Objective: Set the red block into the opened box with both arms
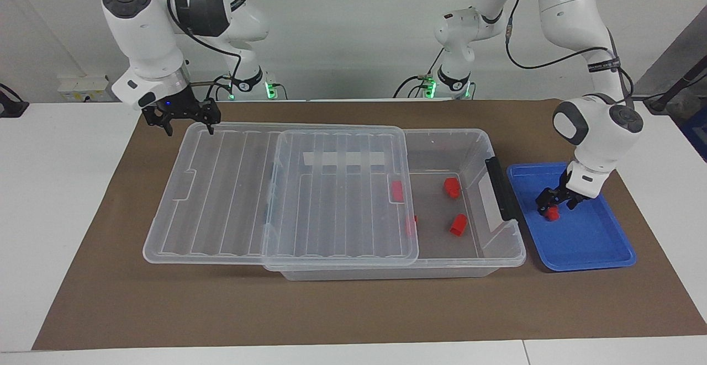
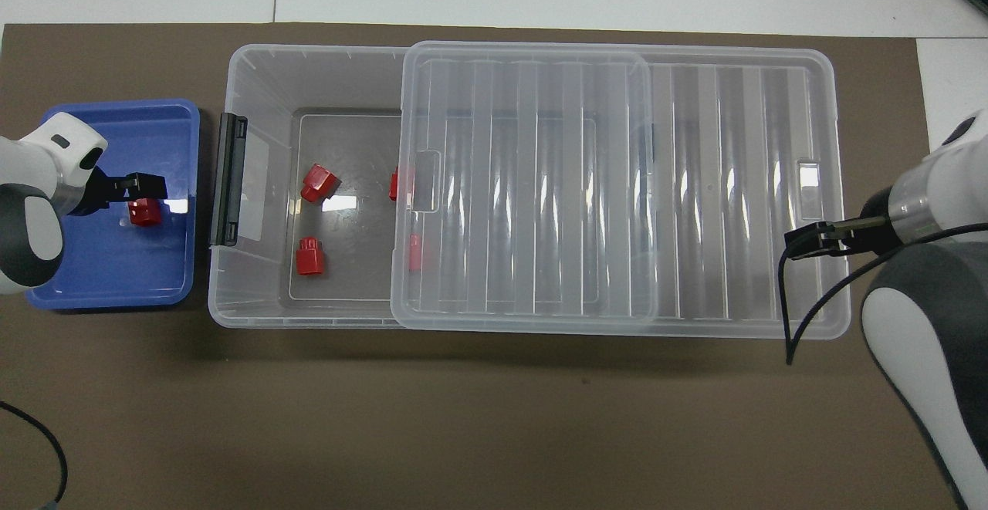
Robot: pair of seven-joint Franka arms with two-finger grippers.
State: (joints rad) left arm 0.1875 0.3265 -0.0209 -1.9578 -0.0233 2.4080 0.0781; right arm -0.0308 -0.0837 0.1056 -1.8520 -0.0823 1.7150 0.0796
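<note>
The ribbed lid (image 2: 528, 186) is lying flat above red blocks along the box's rim (image 2: 519, 324), so the lid will slide straight to the black handle when I push it.
The red block (image 1: 550, 214) (image 2: 144, 214) lies in the blue tray (image 1: 596, 246) (image 2: 100, 278). My left gripper (image 1: 554, 206) (image 2: 148, 186) is low in the tray, open, with its fingers either side of the block's top; I cannot tell if they touch it. The box (image 1: 476, 138) (image 2: 255, 78) is clear, and its ribbed lid (image 1: 248, 199) (image 2: 540, 186) is slid toward the right arm's end, leaving the tray end uncovered. My right gripper (image 1: 186, 125) (image 2: 803, 238) hangs open over the lid's end, holding nothing.
Two red blocks (image 1: 452, 187) (image 1: 458, 225) lie on the box's uncovered floor, and two more show dimly through the lid's edge (image 1: 397, 190) (image 1: 411, 224). A black handle (image 1: 500, 188) sits on the box end beside the tray. Brown paper covers the table.
</note>
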